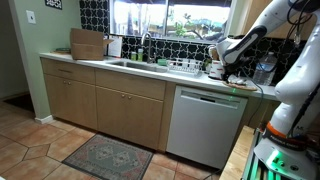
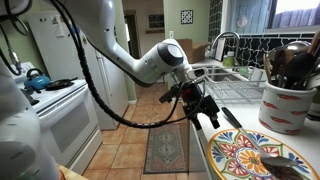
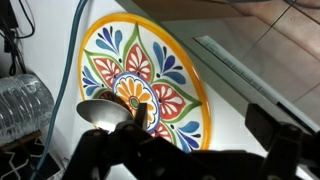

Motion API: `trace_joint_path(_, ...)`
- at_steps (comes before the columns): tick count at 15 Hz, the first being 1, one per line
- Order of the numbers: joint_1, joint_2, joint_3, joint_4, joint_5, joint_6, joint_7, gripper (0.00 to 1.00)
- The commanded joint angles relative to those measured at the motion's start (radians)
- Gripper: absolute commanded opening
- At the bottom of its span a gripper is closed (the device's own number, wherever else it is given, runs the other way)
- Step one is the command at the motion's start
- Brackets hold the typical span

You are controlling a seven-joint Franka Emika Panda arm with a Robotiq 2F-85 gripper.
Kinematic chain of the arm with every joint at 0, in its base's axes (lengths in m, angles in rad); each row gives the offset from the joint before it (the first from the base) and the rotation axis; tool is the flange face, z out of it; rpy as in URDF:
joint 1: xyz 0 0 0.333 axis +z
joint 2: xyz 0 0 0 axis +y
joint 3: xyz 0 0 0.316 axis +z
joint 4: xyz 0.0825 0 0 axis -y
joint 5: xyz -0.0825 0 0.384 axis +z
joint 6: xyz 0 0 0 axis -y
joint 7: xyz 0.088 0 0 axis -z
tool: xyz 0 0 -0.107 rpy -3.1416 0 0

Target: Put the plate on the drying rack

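Observation:
The gripper's open fingers are on both sides of the plate's orange rim (image 3: 204,112), so the robot should go on moving them down until the plate's near edge (image 3: 206,139) is inside them, then close them.
A colourful floral plate (image 3: 150,60) with an orange rim lies flat on the white counter; it also shows in an exterior view (image 2: 250,155). A metal spoon (image 3: 103,115) rests on it. My gripper (image 3: 205,125) is open above the counter by the plate's edge, with the rim well below the two dark fingers. It touches nothing. It shows in both exterior views (image 2: 207,110) (image 1: 222,62). The pale wire drying rack (image 2: 236,88) sits beside the sink, beyond the plate, and also shows in an exterior view (image 1: 186,68).
A ceramic utensil holder (image 2: 285,102) full of utensils stands by the plate. A clear plastic bottle (image 3: 20,105) lies to one side of the plate. The sink tap (image 2: 222,42) rises behind the rack. A dishwasher (image 1: 205,125) is under the counter.

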Motion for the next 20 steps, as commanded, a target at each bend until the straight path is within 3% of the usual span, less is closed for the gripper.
trace_joint_path(1, 0.013, 0.061, -0.023, 0.038, -0.071, 0.011, 0.077, 1.0)
trace_joint_path(20, 0.03, 0.224, -0.065, 0.13, -0.162, 0.006, 0.103, 1.0)
